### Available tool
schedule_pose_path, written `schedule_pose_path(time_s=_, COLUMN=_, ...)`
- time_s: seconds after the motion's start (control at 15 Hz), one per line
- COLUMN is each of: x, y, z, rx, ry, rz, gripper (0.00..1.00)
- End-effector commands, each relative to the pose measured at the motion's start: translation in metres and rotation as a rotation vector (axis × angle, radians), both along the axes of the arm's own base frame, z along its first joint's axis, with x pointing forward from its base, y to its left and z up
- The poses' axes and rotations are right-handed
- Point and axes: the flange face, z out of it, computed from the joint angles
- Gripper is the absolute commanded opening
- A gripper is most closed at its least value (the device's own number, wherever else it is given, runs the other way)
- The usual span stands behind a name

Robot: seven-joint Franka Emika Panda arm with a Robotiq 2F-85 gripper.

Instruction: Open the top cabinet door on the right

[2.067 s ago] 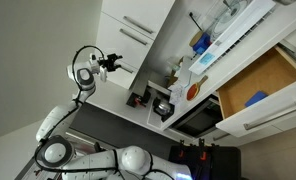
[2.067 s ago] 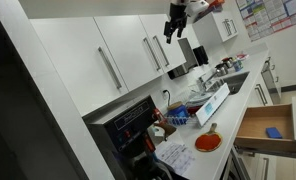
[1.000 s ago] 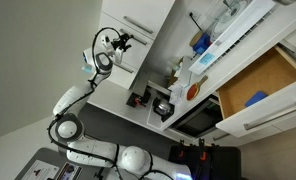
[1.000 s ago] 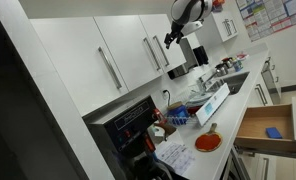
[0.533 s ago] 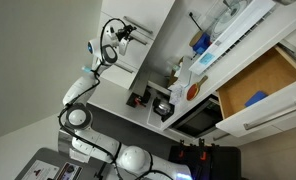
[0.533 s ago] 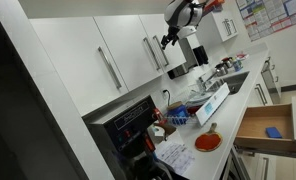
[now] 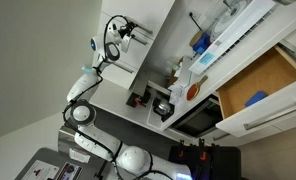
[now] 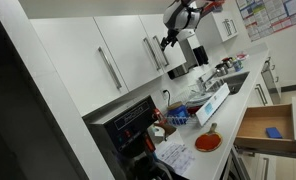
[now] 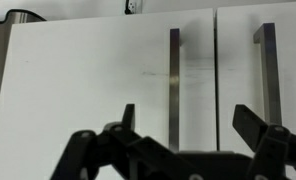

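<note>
The silver bar handle (image 9: 174, 88) is close to the seam, so the top cabinet door (image 9: 88, 85) will swing out around its far edge when I pull.
The top cabinet door (image 8: 172, 58) is a glossy white panel, shut, beside a matching door. In the wrist view two slim silver bar handles stand upright, one (image 9: 174, 85) left of the seam and one (image 9: 263, 70) right of it. My gripper (image 9: 188, 122) is open and empty, close in front of the doors. Its fingers straddle the left handle and the seam, and the right handle lies just outside one finger. Both exterior views show the gripper (image 8: 169, 40) (image 7: 138, 32) at the handles, not touching them as far as I can tell.
A wood-lined drawer (image 8: 260, 128) (image 7: 250, 75) stands pulled out with a blue object in it. A black appliance (image 8: 126, 122) sits under the cabinets. A red ping-pong paddle (image 8: 208, 142), bottles and papers crowd the counter. A larger white door (image 8: 83, 60) hangs beside the pair.
The arm has swung from free space in front of the cabinets up to the two door handles. In the last half second it has only edged closer. The door stays shut.
</note>
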Motion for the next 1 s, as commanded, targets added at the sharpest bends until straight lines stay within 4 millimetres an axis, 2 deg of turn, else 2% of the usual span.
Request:
schedule_pose_path(time_s=0.0, x=0.000, y=0.000, z=0.001, rx=0.000, ry=-0.001, rz=0.000, gripper=1.00)
schedule_pose_path(time_s=0.93, x=0.040, y=-0.013, z=-0.043, rx=0.134, ry=-0.093, rz=-0.078, gripper=1.00)
